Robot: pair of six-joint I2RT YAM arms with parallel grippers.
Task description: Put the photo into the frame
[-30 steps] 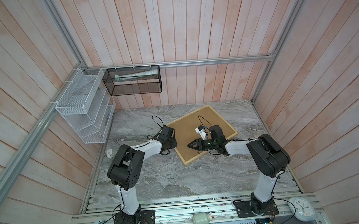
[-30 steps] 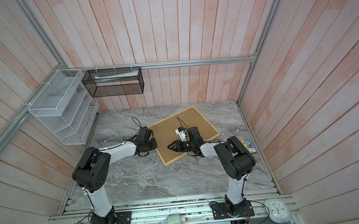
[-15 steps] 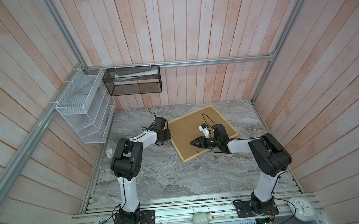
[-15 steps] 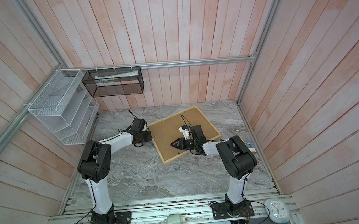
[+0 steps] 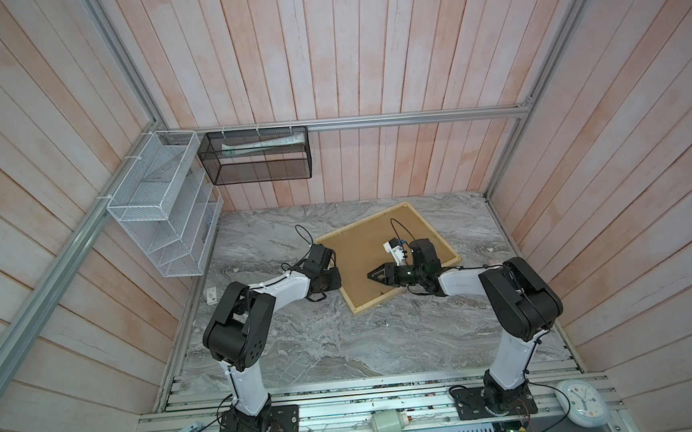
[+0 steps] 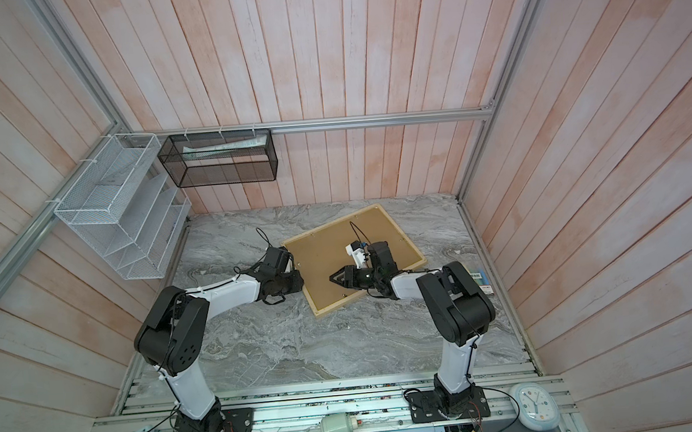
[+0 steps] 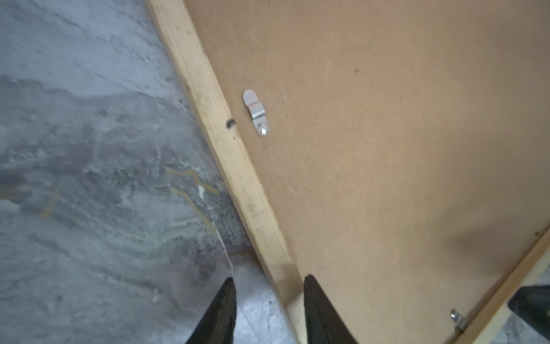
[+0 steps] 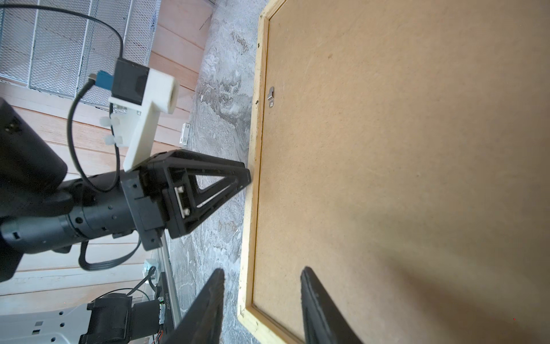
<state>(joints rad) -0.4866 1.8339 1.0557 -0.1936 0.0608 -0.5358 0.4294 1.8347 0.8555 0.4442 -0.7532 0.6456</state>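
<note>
The frame [image 5: 364, 246] is at an angle to my grippers, so my left gripper should grab its pale wood rail [image 7: 286, 281] and turn the frame straight before my right gripper reaches the clip.
The frame [image 5: 363, 245] [image 6: 325, 247] lies face down on the marble table, its brown fibreboard back [image 7: 387, 149] [image 8: 387, 149] up inside pale wood rails [image 7: 226, 140]. The photo is hidden. My left gripper [image 5: 337, 278] [image 6: 299, 280] [image 7: 269, 280] is open at the frame's left rail, one finger over the table and one over the board; in the right wrist view it [image 8: 245, 175] meets the rail's outer edge. My right gripper [image 5: 369, 274] [image 6: 333, 279] [image 8: 262, 271] hovers open over the board near the front-left corner, holding nothing.
Small metal clips [image 7: 256, 113] [image 8: 270, 96] sit on the back near the rail. A white wire rack [image 5: 164, 204] and a black mesh basket [image 5: 259, 156] hang on the walls. A small white item [image 5: 211, 295] lies at the table's left edge.
My left gripper swung toward the frame's far-left corner, then came back along the left rail, and its jaws opened wider. The right arm barely moved.
</note>
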